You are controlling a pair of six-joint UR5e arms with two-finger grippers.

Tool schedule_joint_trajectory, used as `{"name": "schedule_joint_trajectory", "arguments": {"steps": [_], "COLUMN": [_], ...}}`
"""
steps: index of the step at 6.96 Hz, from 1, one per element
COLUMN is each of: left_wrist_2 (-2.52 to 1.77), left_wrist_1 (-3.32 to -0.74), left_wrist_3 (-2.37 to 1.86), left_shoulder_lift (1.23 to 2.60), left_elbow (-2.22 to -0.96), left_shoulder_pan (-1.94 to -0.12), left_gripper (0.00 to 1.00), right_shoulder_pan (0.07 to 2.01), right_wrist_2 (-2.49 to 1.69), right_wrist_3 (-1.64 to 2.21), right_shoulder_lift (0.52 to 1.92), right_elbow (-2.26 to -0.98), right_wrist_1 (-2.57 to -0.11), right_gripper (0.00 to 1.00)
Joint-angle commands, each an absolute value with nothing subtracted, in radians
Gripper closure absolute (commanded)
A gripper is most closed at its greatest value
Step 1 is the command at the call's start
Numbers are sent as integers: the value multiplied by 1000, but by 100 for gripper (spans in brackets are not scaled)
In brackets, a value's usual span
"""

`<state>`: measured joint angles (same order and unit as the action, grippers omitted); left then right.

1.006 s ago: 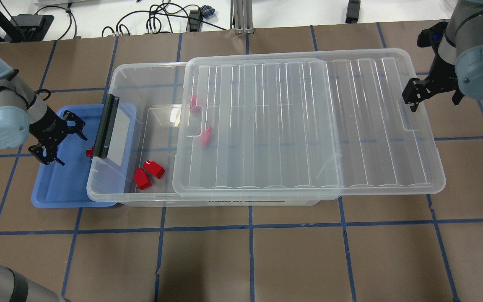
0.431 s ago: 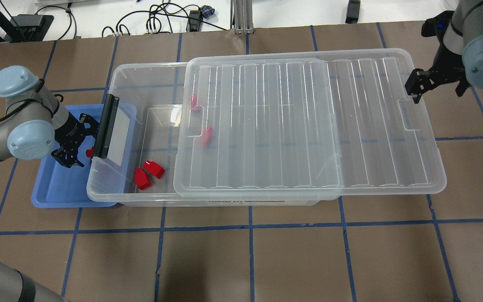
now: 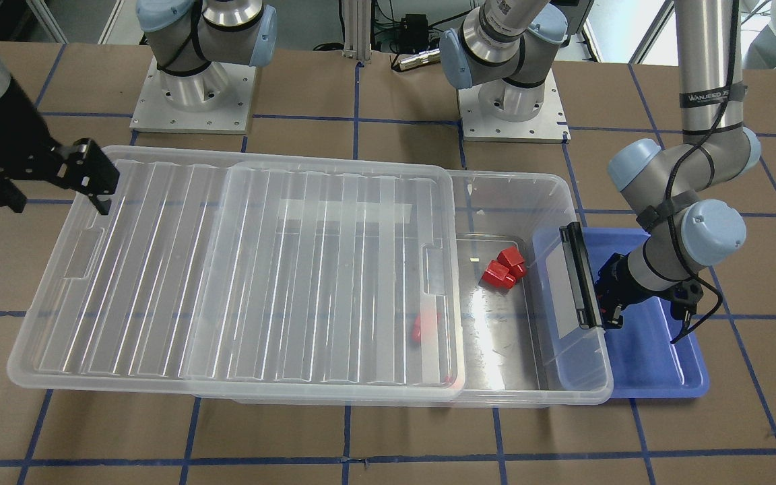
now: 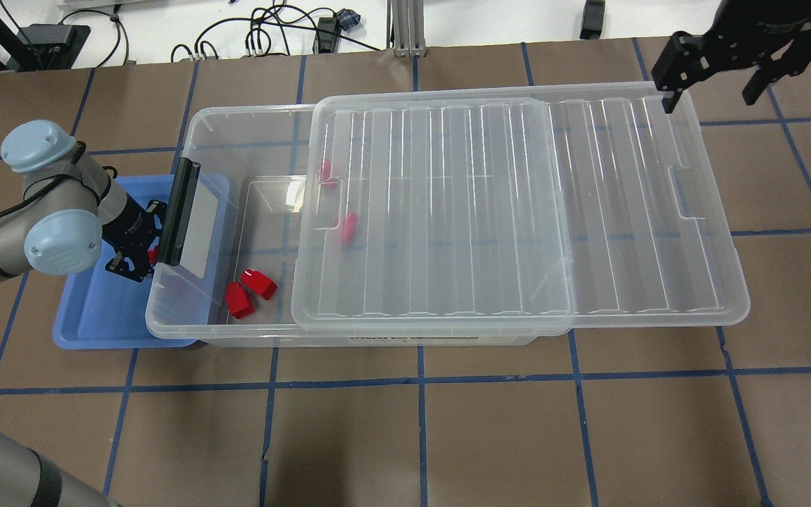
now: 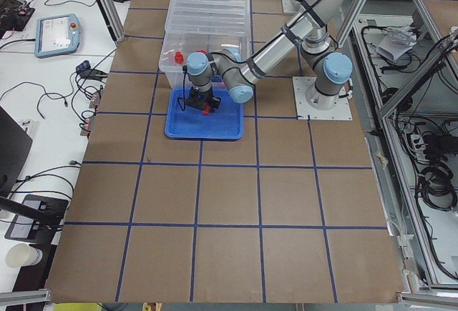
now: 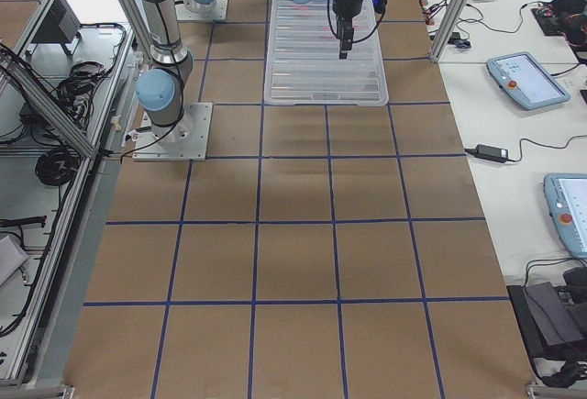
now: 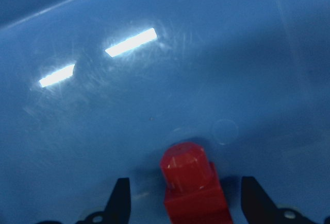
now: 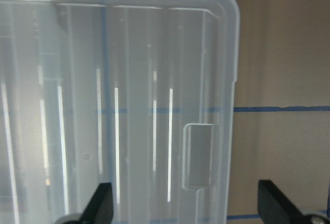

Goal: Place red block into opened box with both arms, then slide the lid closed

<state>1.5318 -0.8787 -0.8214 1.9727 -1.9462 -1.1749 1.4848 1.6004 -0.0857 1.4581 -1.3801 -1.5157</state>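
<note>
The red block has only the tray's plain blue bottom (image 7: 154, 98) showing around it, so I expect the blue tray (image 3: 656, 360) to be empty when I pick up the block.
A small red block (image 7: 193, 183) lies in the blue tray (image 4: 103, 317), close to the box's black bar (image 4: 179, 211). My left gripper (image 7: 190, 203) is low in the tray, open, with one finger on each side of that block and not touching it. The clear box (image 4: 250, 338) has its lid (image 4: 518, 211) slid far right, leaving the left end open. Two red blocks (image 4: 250, 290) rest on the box floor, and two more show dimly under the lid. My right gripper (image 4: 712, 88) hangs open above the lid's far right corner, with the lid's notch (image 8: 198, 154) in its wrist view.
The blue tray (image 3: 657, 364) is partly tucked under the box's end. Both arm bases (image 3: 192, 87) stand behind the box. Cables and a rail run along the table's far edge in the overhead view. Brown table surface with a blue tape grid lies all around.
My left gripper has moved right across the tray until its fingers straddle the red block by the black bar. My right gripper has drawn away from the lid's right edge toward its far corner.
</note>
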Motion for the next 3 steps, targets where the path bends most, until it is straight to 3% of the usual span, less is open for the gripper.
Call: {"name": "schedule_joint_trajectory", "arguments": {"steps": [1,3], "left_wrist_2": [1532,1535], "left_wrist_1": [-882,-897], "left_wrist_3": [-810,-719], "left_shoulder_lift": [1948,1919], "left_elbow": [-1939,-1884], "left_shoulder_pan": [-1178,-1172], "left_gripper": [100,100], "right_shoulder_pan": [1577,1578], "right_wrist_2": [1565,1559], "right_wrist_3": [120,123], "right_shoulder_lift": [1482,1474], "right_elbow": [-1361,-1364], "right_wrist_1": [-1456,-1457], "right_gripper": [0,0]}}
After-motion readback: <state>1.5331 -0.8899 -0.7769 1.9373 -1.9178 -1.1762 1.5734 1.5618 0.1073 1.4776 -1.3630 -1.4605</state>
